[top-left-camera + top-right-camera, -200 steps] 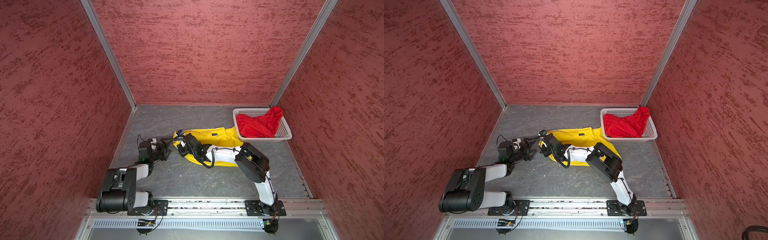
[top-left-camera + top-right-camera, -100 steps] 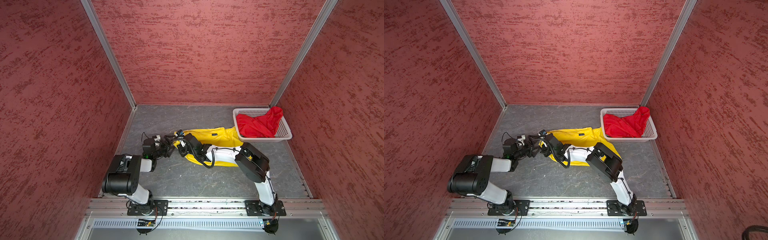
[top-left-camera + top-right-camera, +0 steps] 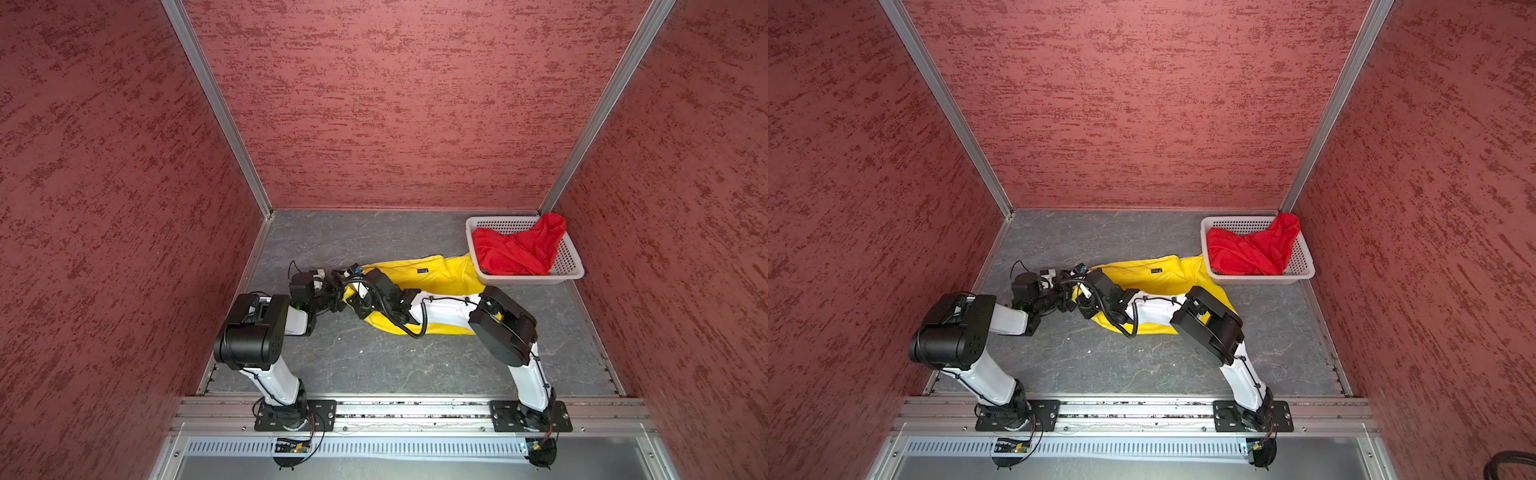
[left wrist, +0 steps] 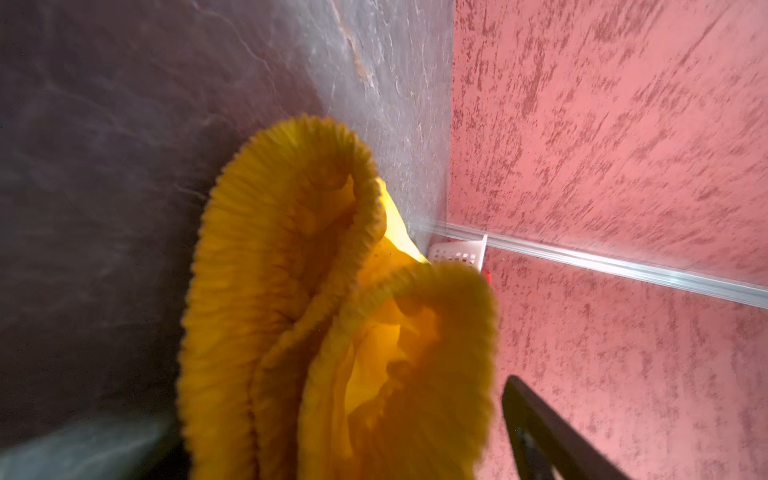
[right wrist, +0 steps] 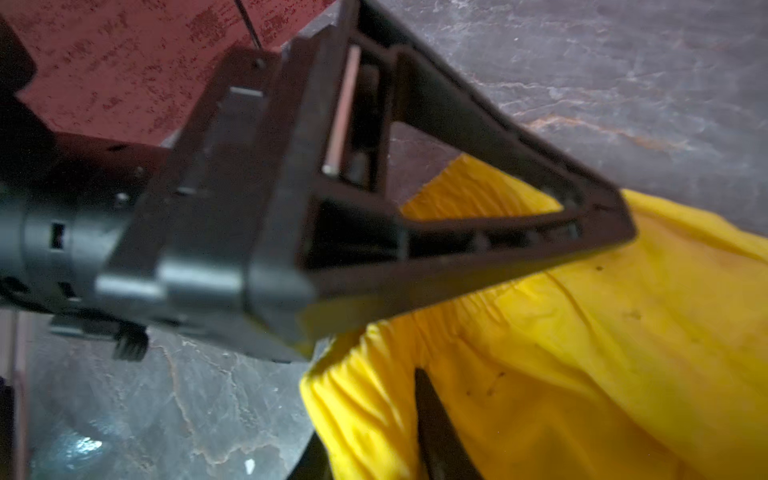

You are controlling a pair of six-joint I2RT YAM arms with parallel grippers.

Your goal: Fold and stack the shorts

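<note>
The yellow shorts' far end (image 3: 478,276) is up against the basket, so my left gripper should pull the waistband (image 3: 349,293) away before my right gripper pushes down on the middle of the shorts for the fold.
The yellow shorts (image 3: 440,274) (image 3: 1167,274) lie in the middle of the grey table, waistband end toward the left. Both grippers meet at that end. My right gripper (image 3: 352,292) (image 5: 365,407) has a fold of the gathered waistband (image 5: 357,374) between its near-together fingers and holds it up off the table. My left gripper (image 3: 337,291) (image 4: 338,407) faces it with jaws wide, and the raised waistband (image 4: 291,249) stands between its fingers (image 4: 540,432). The red shorts (image 3: 515,249) (image 3: 1250,249) sit crumpled in the basket.
A white perforated basket (image 3: 536,279) (image 3: 1266,279) stands at the back right corner, and the yellow shorts' far end touches it. Red textured walls close in the table on three sides. A metal rail (image 3: 415,409) with both arm bases runs along the front edge.
My left arm has edged a little to the right until its open jaws surround the yellow waistband. The right arm has shifted slightly left, holding that end and drawing the shorts along.
</note>
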